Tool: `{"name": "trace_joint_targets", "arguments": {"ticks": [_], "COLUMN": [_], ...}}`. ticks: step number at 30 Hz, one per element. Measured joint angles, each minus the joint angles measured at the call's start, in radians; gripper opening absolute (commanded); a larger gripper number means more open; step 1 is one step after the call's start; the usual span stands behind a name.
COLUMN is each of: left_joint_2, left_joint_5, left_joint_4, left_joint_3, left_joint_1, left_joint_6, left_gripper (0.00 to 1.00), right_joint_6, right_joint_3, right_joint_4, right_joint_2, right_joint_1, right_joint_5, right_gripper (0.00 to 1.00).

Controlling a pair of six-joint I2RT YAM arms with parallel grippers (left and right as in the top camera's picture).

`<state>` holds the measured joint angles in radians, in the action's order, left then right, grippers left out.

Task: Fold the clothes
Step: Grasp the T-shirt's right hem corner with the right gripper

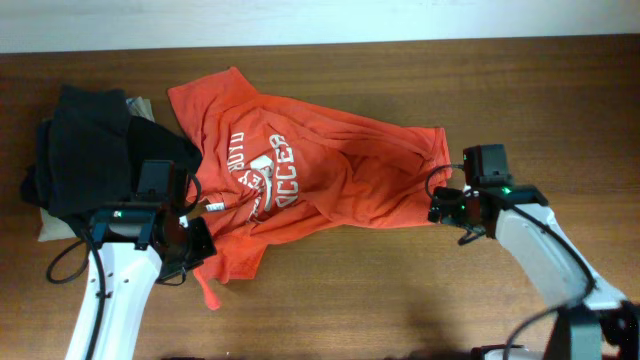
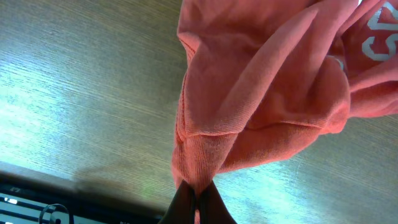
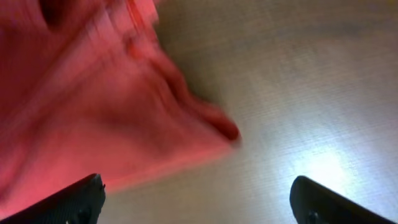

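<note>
The T-shirt is lying crumpled, and my left gripper has only its bunched edge (image 1: 212, 270). Next, my right gripper should pinch the opposite corner (image 1: 426, 216) and help spread the T-shirt out before folding.
The red-orange T-shirt (image 1: 300, 175) lies crumpled on the wooden table, its white lettering showing near the middle. My left gripper (image 1: 195, 245) is shut on a bunched edge of the T-shirt at its front left; in the left wrist view the fingers (image 2: 198, 199) pinch the T-shirt (image 2: 261, 93), which hangs above the wood. My right gripper (image 1: 447, 212) is open at the shirt's right edge. In the right wrist view its fingers (image 3: 199, 196) stand wide apart over bare wood, with the blurred T-shirt (image 3: 93, 106) just beyond them.
A pile of black garments (image 1: 90, 150) on a beige cloth (image 1: 55, 228) lies at the left, next to my left arm. The table (image 1: 400, 300) is dark wood, and its far edge runs along the top.
</note>
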<state>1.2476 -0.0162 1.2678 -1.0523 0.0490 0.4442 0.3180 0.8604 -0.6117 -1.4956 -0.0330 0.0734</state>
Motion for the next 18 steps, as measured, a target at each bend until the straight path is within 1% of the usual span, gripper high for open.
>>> {"name": "trace_joint_targets", "arguments": {"ticks": [1, 3, 6, 7, 8, 10, 12, 14, 16, 18], "left_joint_2": [0.000, 0.000, 0.000, 0.000, 0.000, 0.000, 0.000, 0.000, 0.000, 0.000], "left_joint_5": [0.000, 0.000, 0.000, 0.000, 0.000, 0.000, 0.000, 0.000, 0.000, 0.000], "left_joint_4": [0.000, -0.002, -0.004, -0.005, -0.006, -0.008, -0.012, -0.030, -0.049, -0.056], "left_joint_3": [0.001, 0.002, 0.002, 0.002, 0.003, 0.003, 0.003, 0.003, 0.003, 0.003], "left_joint_1": [0.000, 0.000, 0.000, 0.000, 0.000, 0.000, 0.000, 0.000, 0.000, 0.000], "left_joint_6": [0.000, 0.000, 0.000, 0.000, 0.000, 0.000, 0.000, 0.000, 0.000, 0.000], "left_gripper": [0.00, 0.00, 0.00, 0.00, 0.00, 0.00, 0.00, 0.00, 0.00, 0.00], "right_joint_6": [-0.003, -0.015, -0.051, -0.054, -0.059, -0.059, -0.055, -0.058, -0.059, -0.060], "right_joint_3": [0.001, 0.002, 0.006, 0.009, 0.013, 0.015, 0.021, 0.040, 0.087, 0.146], "right_joint_4": [0.093, 0.221, 0.373, 0.426, 0.463, 0.486, 0.419, 0.341, 0.327, 0.334], "right_joint_2": [-0.047, -0.108, -0.243, -0.256, -0.272, -0.282, -0.274, -0.192, -0.044, 0.031], "right_joint_1": [0.000, 0.001, 0.002, 0.002, 0.002, 0.002, 0.002, 0.002, 0.002, 0.002], "right_joint_5": [-0.007, -0.015, -0.084, -0.116, -0.131, -0.163, -0.181, -0.191, -0.192, -0.168], "right_gripper": [0.92, 0.91, 0.86, 0.72, 0.47, 0.04, 0.04, 0.04, 0.04, 0.04]}}
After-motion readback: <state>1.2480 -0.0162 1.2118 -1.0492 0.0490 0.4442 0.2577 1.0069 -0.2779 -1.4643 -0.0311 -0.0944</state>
